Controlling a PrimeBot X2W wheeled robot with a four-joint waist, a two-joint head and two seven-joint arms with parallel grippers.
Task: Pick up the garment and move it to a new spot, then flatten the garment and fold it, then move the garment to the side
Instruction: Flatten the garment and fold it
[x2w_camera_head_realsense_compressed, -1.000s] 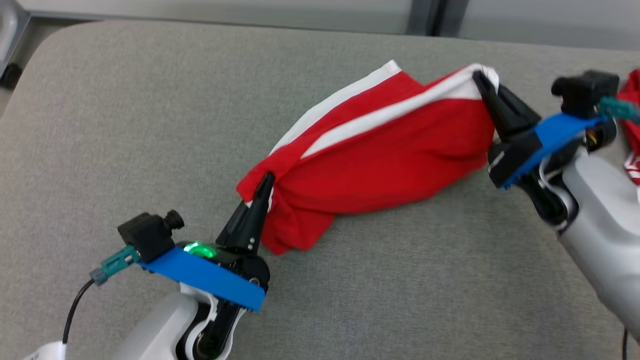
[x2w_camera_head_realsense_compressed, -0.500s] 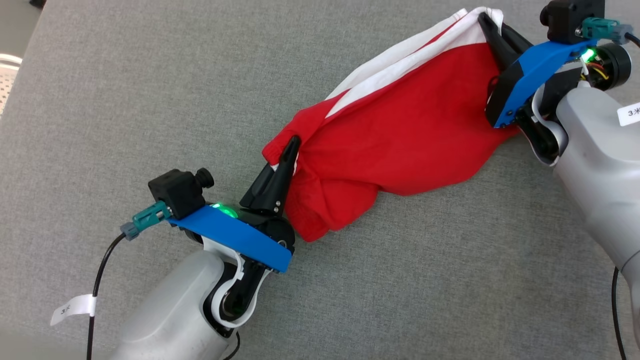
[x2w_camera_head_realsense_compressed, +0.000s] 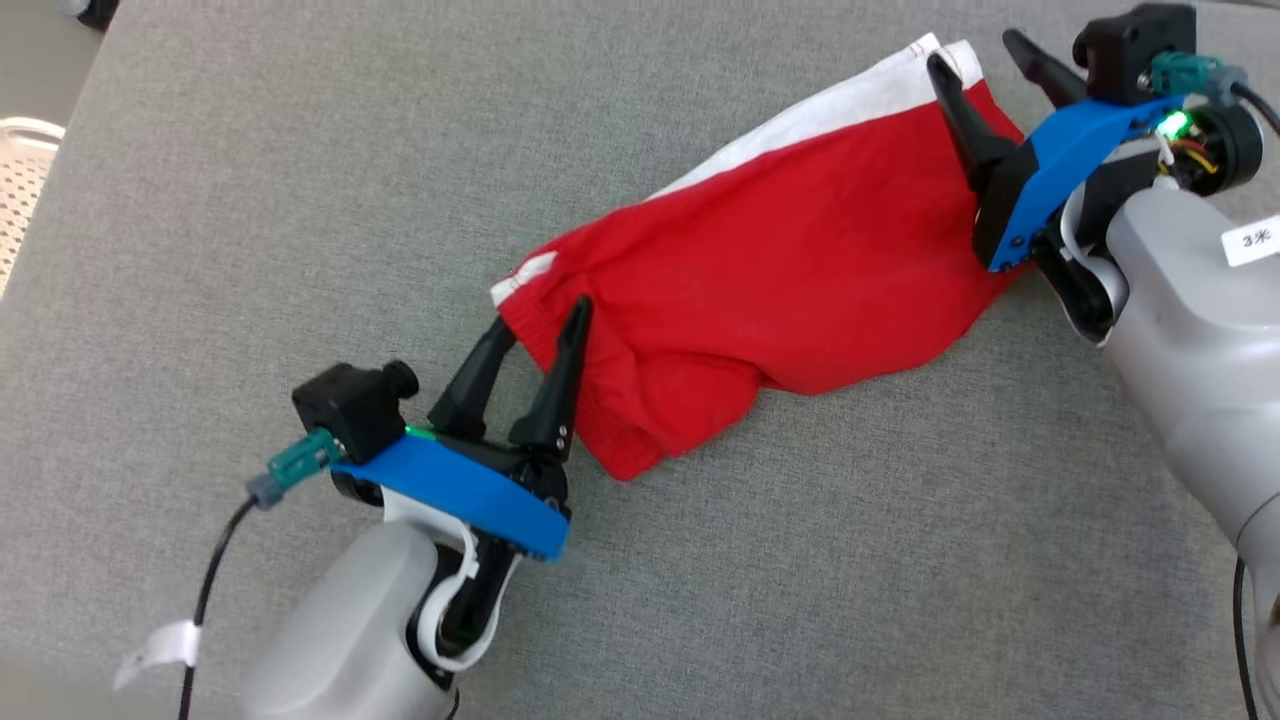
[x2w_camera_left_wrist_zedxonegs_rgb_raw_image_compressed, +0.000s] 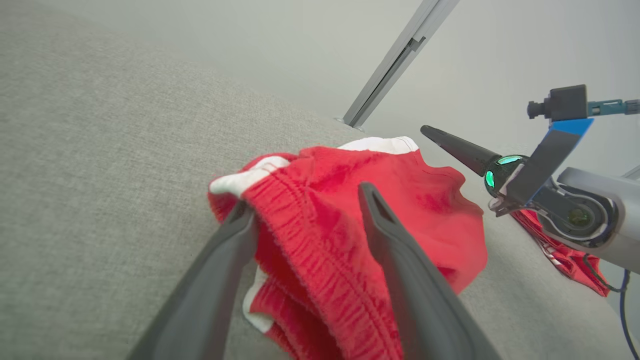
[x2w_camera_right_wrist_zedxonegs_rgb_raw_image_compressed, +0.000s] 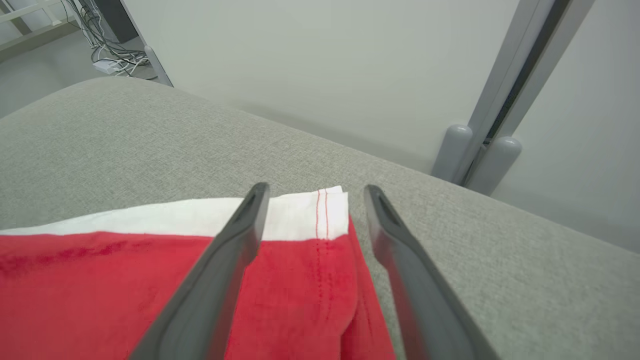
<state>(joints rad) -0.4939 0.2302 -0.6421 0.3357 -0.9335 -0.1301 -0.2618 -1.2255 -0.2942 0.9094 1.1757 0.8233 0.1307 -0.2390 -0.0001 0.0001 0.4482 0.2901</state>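
A second red layer (x2w_camera_right_wrist_zedxonegs_rgb_raw_image_compressed: 369, 303) shows from under the hem (x2w_camera_head_realsense_compressed: 996, 106), so the two layers will fold over together toward the waistband when I bring the hem across.
The garment (x2w_camera_head_realsense_compressed: 790, 280) is red shorts with a white side stripe, lying slack and diagonal on the grey cushion (x2w_camera_head_realsense_compressed: 300, 200). My left gripper (x2w_camera_head_realsense_compressed: 543, 318) is open at its lower left end, fingers either side of the gathered waistband (x2w_camera_left_wrist_zedxonegs_rgb_raw_image_compressed: 300, 240). My right gripper (x2w_camera_head_realsense_compressed: 975, 50) is open at the upper right corner. In the right wrist view, the right gripper (x2w_camera_right_wrist_zedxonegs_rgb_raw_image_compressed: 316, 189) straddles the hemmed corner of the garment (x2w_camera_right_wrist_zedxonegs_rgb_raw_image_compressed: 300, 285) with its white band (x2w_camera_right_wrist_zedxonegs_rgb_raw_image_compressed: 150, 220). Neither grips the cloth. The left wrist view shows the left gripper (x2w_camera_left_wrist_zedxonegs_rgb_raw_image_compressed: 306, 200) and one of the right gripper's fingers (x2w_camera_left_wrist_zedxonegs_rgb_raw_image_compressed: 460, 150).
Another red cloth (x2w_camera_left_wrist_zedxonegs_rgb_raw_image_compressed: 565, 255) lies on the cushion beyond the right arm. A white perforated object (x2w_camera_head_realsense_compressed: 20, 180) sits off the cushion's left edge. A grey metal post (x2w_camera_right_wrist_zedxonegs_rgb_raw_image_compressed: 480, 150) and wall stand behind the far edge. Cables (x2w_camera_right_wrist_zedxonegs_rgb_raw_image_compressed: 115, 60) lie on the floor.
Both grippers have opened and let go of the garment, which has dropped and settled flatter on the cushion. The head camera has tilted down since the earliest frame.
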